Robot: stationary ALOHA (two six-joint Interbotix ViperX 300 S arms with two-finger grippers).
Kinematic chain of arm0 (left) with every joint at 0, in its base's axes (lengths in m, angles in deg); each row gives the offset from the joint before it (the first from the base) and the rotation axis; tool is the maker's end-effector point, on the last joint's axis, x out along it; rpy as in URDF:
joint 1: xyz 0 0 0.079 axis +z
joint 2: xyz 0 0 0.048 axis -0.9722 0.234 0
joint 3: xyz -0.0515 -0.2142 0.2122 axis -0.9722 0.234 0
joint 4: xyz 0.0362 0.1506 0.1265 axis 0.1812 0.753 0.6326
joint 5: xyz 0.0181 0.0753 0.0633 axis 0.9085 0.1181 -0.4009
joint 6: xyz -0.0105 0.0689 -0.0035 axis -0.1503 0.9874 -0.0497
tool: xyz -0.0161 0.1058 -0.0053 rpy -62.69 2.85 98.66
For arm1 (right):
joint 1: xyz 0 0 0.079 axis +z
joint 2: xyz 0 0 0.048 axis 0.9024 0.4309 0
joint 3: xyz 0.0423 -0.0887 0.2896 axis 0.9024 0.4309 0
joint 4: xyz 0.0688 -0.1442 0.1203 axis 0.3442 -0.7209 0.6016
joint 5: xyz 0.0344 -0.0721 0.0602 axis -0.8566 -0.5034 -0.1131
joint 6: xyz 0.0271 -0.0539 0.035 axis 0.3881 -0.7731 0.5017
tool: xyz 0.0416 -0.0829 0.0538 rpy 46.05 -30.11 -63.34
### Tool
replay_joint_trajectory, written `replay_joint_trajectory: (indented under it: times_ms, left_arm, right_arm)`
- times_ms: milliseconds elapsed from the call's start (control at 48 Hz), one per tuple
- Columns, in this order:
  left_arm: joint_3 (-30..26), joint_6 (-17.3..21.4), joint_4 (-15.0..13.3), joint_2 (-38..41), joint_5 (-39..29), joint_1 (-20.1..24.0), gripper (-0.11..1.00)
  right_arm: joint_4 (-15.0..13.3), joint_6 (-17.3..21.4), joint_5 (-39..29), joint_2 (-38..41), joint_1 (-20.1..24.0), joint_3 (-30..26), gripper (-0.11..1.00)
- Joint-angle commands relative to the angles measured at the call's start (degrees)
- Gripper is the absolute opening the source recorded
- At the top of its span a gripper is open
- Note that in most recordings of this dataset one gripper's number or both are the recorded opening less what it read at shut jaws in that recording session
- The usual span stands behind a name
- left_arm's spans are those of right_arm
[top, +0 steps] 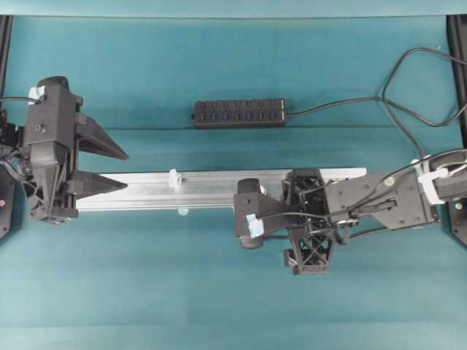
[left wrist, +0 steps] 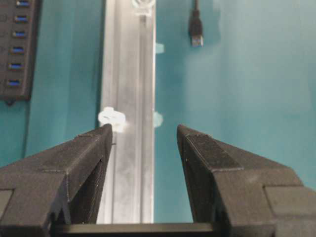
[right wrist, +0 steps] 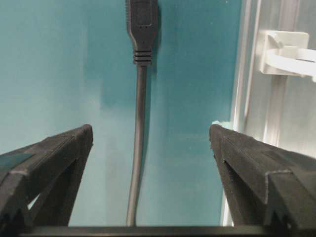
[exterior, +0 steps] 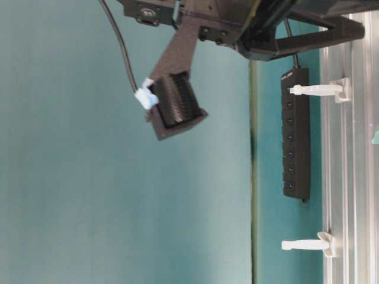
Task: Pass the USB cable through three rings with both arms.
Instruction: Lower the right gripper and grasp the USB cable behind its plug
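Note:
A ribbed collar (right wrist: 142,58) connects the plug (right wrist: 143,23) to the cord. The plug should keep pointing straight ahead when I push it through the ring.
The USB cable (right wrist: 138,148) lies on the teal table, its plug (right wrist: 142,24) pointing away in the right wrist view. My right gripper (right wrist: 150,132) stands open above it, the cord running between the fingers without touching either. One of the rings (right wrist: 286,54) sits on the rail just right of it. My left gripper (left wrist: 144,128) is open and empty over the rail's left end (top: 127,171), a ring (left wrist: 112,118) at its left fingertip and another ring (left wrist: 143,4) farther on. The plug (left wrist: 196,32) lies in front of the rail. Two rings (exterior: 314,89) (exterior: 305,244) show at table level.
The long aluminium rail (top: 219,191) runs across the table's middle, with the right arm (top: 365,197) lying over its right half. A black multi-port hub (top: 239,113) sits behind it, its cord looping to the right. Small pale blue tabs (left wrist: 158,118) stick out beside the rail.

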Motion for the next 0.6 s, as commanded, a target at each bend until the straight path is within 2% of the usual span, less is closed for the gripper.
replay_joint_trajectory:
  times_ms: [0,250,438,584]
  left_arm:
    - [-0.6,0.0,0.2,-0.1,0.5,-0.1,0.56]
    - [-0.1,-0.3,0.1,0.1,0.5,-0.2,0.56]
    - [0.2,0.0,0.1,0.3,0.6,-0.1,0.56]
    - [0.4,-0.1,0.2,0.3,0.6,-0.1,0.56]
  right_arm:
    - [0.2,1.6,0.2,0.4,-0.1,-1.0,0.64]
    - [0.2,8.5,0.6,2.9,-0.1,-1.5,0.64]
    - [-0.2,8.6,0.9,3.4,0.4,-1.2,0.63]
    - [-0.2,8.5,3.0,3.4,0.4,-0.4,0.58]
